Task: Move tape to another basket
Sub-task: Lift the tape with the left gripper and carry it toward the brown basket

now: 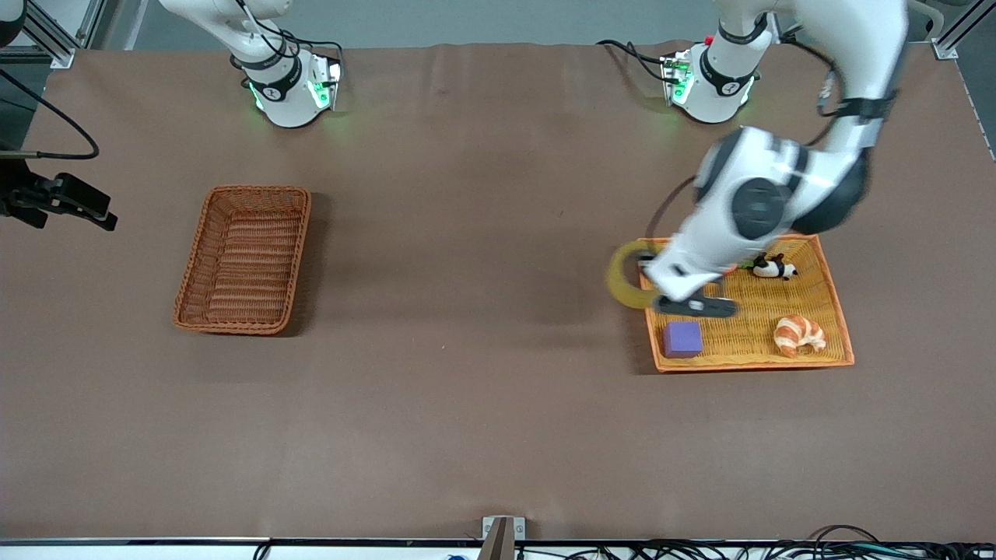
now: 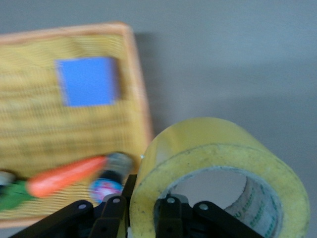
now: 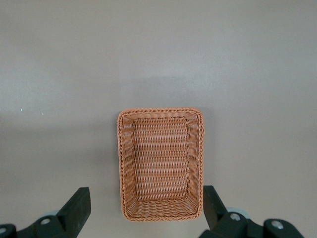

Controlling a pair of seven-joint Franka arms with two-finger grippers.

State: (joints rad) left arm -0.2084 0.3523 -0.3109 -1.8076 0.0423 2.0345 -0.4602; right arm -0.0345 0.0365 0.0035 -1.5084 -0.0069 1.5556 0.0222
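Observation:
The tape (image 1: 616,277) is clear of the tray's rim, so the robot's left gripper keeps going to the open tabletop (image 1: 436,281) near the basket and lets go there for the right gripper.
The tape (image 1: 622,277), a yellowish roll, hangs in my left gripper (image 1: 650,285) above the rim of the orange-yellow tray (image 1: 755,362), at the tray's end toward the right arm. In the left wrist view the tape (image 2: 218,158) fills the foreground and the left gripper (image 2: 143,210) is shut on its wall, one finger inside the core and one outside. The reddish-brown basket (image 1: 243,259) is empty and lies toward the right arm's end of the table. My right gripper (image 1: 101,211) is open and empty beside the basket; the right wrist view shows the basket (image 3: 161,163) between the fingers of the right gripper (image 3: 146,208).
The tray holds a purple block (image 1: 682,339), a croissant (image 1: 799,334) and a small black-and-white toy (image 1: 773,267). The left wrist view also shows the block (image 2: 87,81), a carrot (image 2: 67,176) and a small round blue-pink object (image 2: 106,188) on the tray (image 2: 29,129).

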